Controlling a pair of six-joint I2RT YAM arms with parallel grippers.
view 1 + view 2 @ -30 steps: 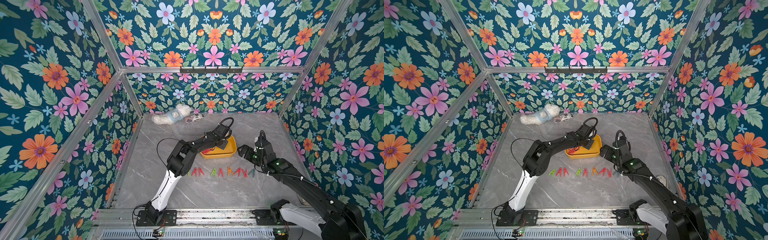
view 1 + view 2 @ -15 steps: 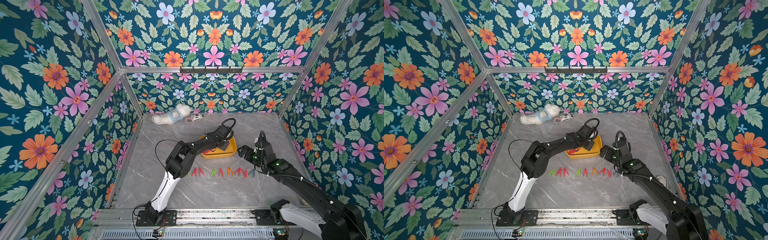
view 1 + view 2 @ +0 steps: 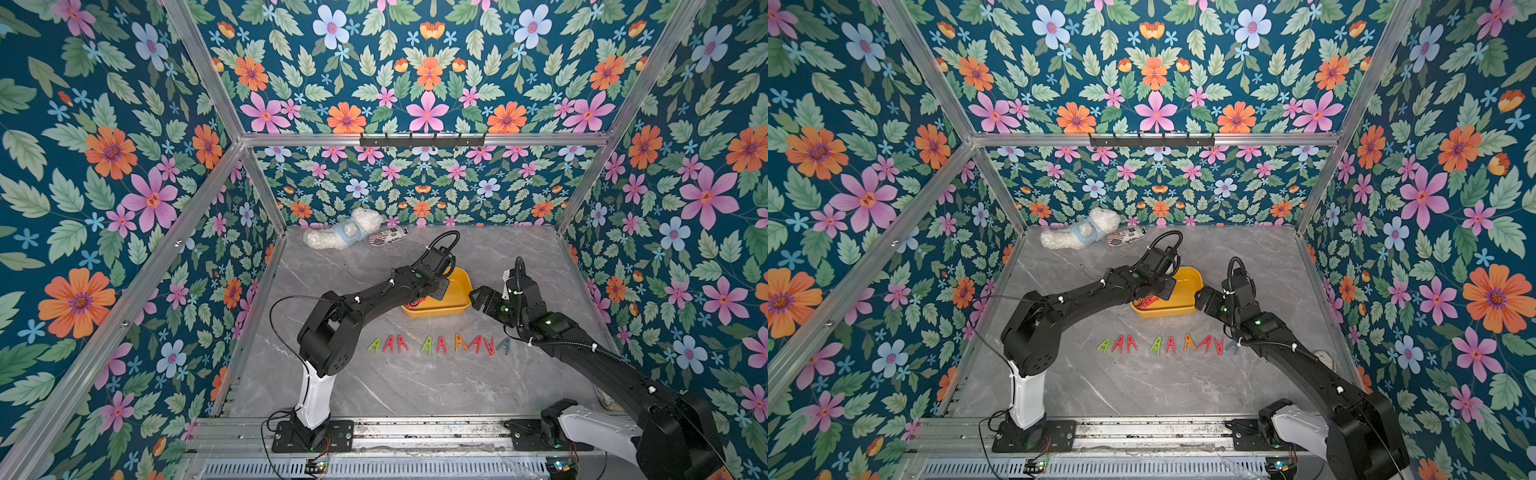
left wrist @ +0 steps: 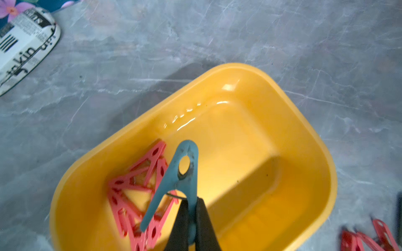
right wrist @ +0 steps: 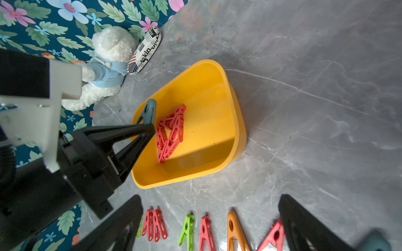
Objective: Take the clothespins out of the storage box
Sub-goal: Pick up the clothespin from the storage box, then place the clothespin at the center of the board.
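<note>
The teal clothespin [image 4: 179, 177] is clear of the red tangle, so my left gripper should go next to the open spot [image 3: 359, 341] beside the row's green end and let go there.
The yellow storage box [image 3: 451, 291] [image 3: 1179, 293] stands mid-table. My left gripper [image 4: 191, 203] is above it, shut on one leg of a teal clothespin [image 4: 185, 169] that sticks out past the fingertips. The right wrist view shows that teal pin [image 5: 148, 110] at the left gripper's fingers [image 5: 139, 132]. A tangle of red clothespins [image 4: 134, 195] [image 5: 171, 130] lies on the box floor below it. Several clothespins [image 3: 440, 344] [image 3: 1167, 345] lie in a row on the table in front of the box. My right gripper [image 3: 478, 297] [image 5: 211, 197] hovers open by the box's right end, holding nothing.
A white plush bear [image 3: 345, 235] and a printed pouch [image 3: 388, 237] lie at the back of the marble table. A black hook rail [image 3: 422, 139] runs along the back wall. Floral walls enclose the table on three sides.
My left gripper's jaws have closed on the teal clothespin. The right arm has moved slightly left, toward the box, open.
</note>
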